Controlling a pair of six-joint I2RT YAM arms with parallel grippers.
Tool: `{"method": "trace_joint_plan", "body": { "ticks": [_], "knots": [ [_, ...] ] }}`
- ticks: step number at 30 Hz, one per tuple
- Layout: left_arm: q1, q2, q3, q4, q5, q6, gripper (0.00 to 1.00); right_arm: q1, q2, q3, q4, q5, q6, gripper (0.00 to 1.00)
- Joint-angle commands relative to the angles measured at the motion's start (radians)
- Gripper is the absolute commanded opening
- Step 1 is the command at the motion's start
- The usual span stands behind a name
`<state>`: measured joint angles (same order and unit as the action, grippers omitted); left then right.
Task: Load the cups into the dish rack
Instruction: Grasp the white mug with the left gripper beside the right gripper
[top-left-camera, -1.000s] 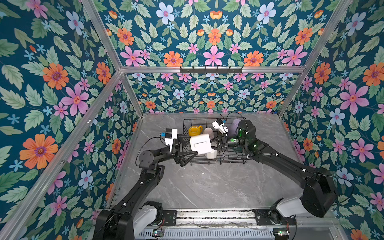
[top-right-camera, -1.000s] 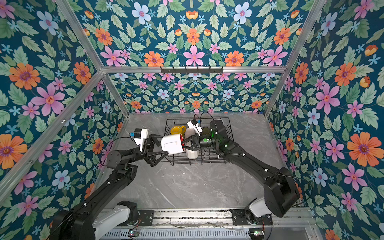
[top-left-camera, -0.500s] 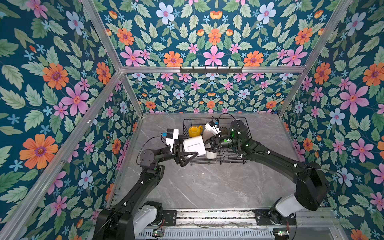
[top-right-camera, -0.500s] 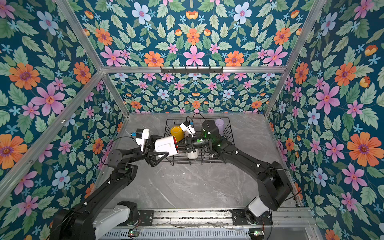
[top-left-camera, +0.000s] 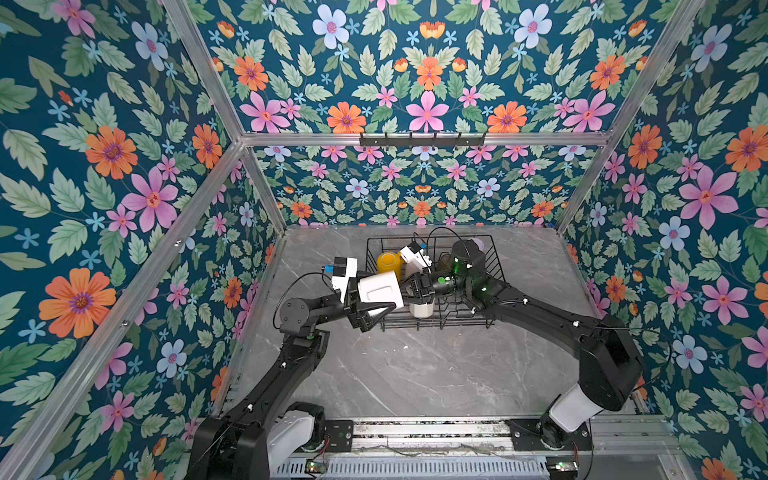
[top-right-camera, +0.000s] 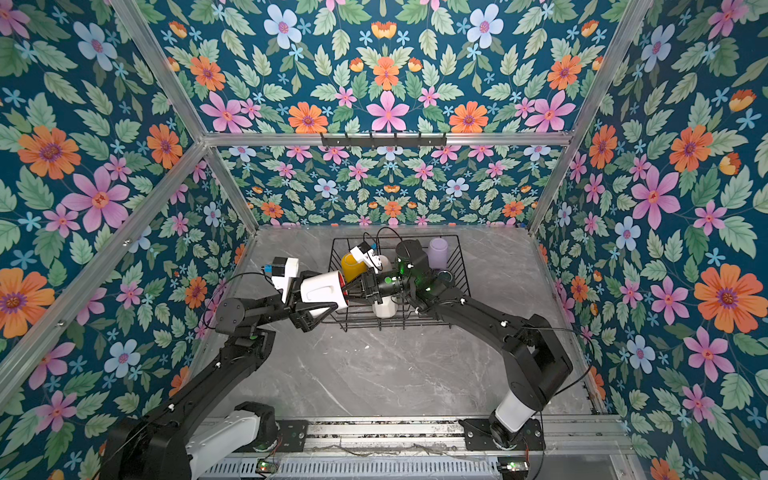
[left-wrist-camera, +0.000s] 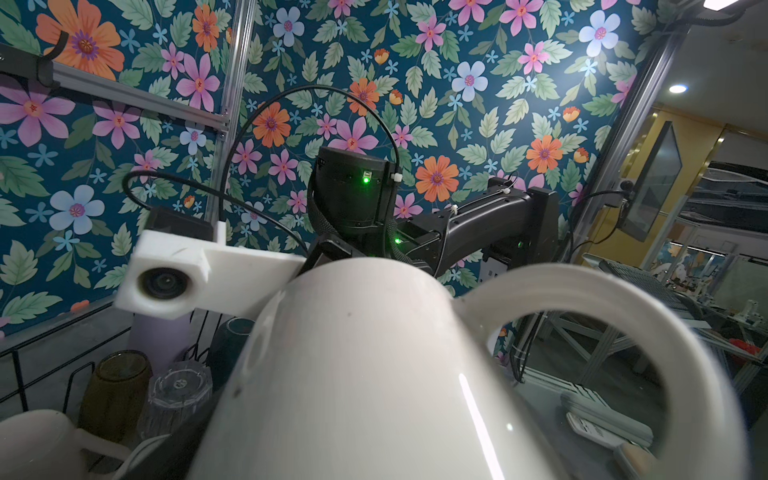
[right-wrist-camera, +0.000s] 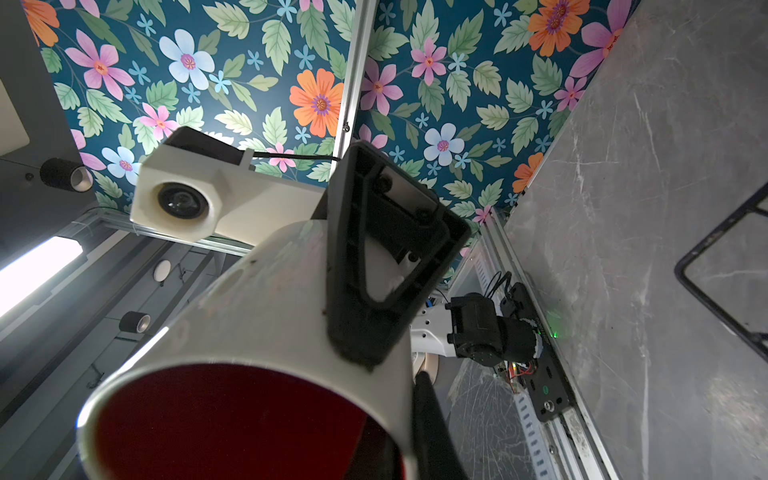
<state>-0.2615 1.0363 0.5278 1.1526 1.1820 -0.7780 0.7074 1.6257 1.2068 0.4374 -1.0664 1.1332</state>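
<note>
My right gripper needs to open and move away first, because it is pinching the red-lined mug's rim (top-right-camera: 344, 288). My left gripper will then turn the mug opening-down into the rack's empty corner (top-right-camera: 351, 313).
A white red-lined mug (top-left-camera: 380, 291) (top-right-camera: 322, 291) lies on its side in the air at the front left corner of the black wire dish rack (top-left-camera: 494, 257) (top-right-camera: 459, 249). My left gripper (top-left-camera: 392, 293) (top-right-camera: 336, 291) straddles its body, and one of its fingers (right-wrist-camera: 374, 270) lies flat against the wall. My right gripper (top-left-camera: 409, 286) (right-wrist-camera: 405, 419) is shut on the mug's rim, one finger inside the red mouth and one outside. In the rack stand a yellow cup (top-left-camera: 388, 262), a white mug (top-left-camera: 422, 309), a lilac tumbler (top-right-camera: 437, 251), an olive-brown glass (left-wrist-camera: 114, 390) and a clear glass (left-wrist-camera: 178, 395).
A dark teal cup (left-wrist-camera: 228, 349) and a pale mug (left-wrist-camera: 33, 444) also sit in the rack. The grey marble table (top-left-camera: 415, 374) stretches from the rack to the front rail. Floral walls close in the left, back and right sides.
My right gripper, shut on the mug's rim, has carried the mug leftwards between the fingers of my left gripper. The left arm has stayed put and its jaws have drawn in a little.
</note>
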Motion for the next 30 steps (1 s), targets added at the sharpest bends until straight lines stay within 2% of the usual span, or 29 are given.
{"method": "trace_joint_plan", "body": {
  "ticks": [1, 7, 11, 15, 18, 22, 30],
  "knots": [
    [0.0, -0.002, 0.007, 0.019, 0.021, 0.009, 0.84, 0.004, -0.001, 0.008, 0.076, -0.013, 0.013, 0.0],
    [0.0, -0.014, 0.019, 0.006, 0.022, 0.01, 0.49, 0.004, -0.001, 0.004, 0.072, -0.007, 0.013, 0.0],
    [0.0, -0.033, 0.028, -0.066, 0.004, 0.057, 0.34, 0.004, -0.003, 0.002, 0.066, 0.004, 0.009, 0.0],
    [0.0, -0.059, 0.038, -0.163, -0.024, 0.122, 0.14, 0.004, -0.006, 0.003, 0.049, 0.015, 0.0, 0.07],
    [-0.001, -0.08, 0.047, -0.236, -0.048, 0.172, 0.09, 0.002, -0.012, 0.005, 0.035, 0.022, -0.007, 0.13],
    [0.001, -0.1, 0.06, -0.31, -0.093, 0.227, 0.0, -0.006, -0.022, 0.002, 0.024, 0.029, -0.015, 0.16],
    [0.0, -0.112, 0.08, -0.336, -0.134, 0.252, 0.0, -0.019, -0.043, -0.002, -0.004, 0.034, -0.028, 0.36]
  ]
}}
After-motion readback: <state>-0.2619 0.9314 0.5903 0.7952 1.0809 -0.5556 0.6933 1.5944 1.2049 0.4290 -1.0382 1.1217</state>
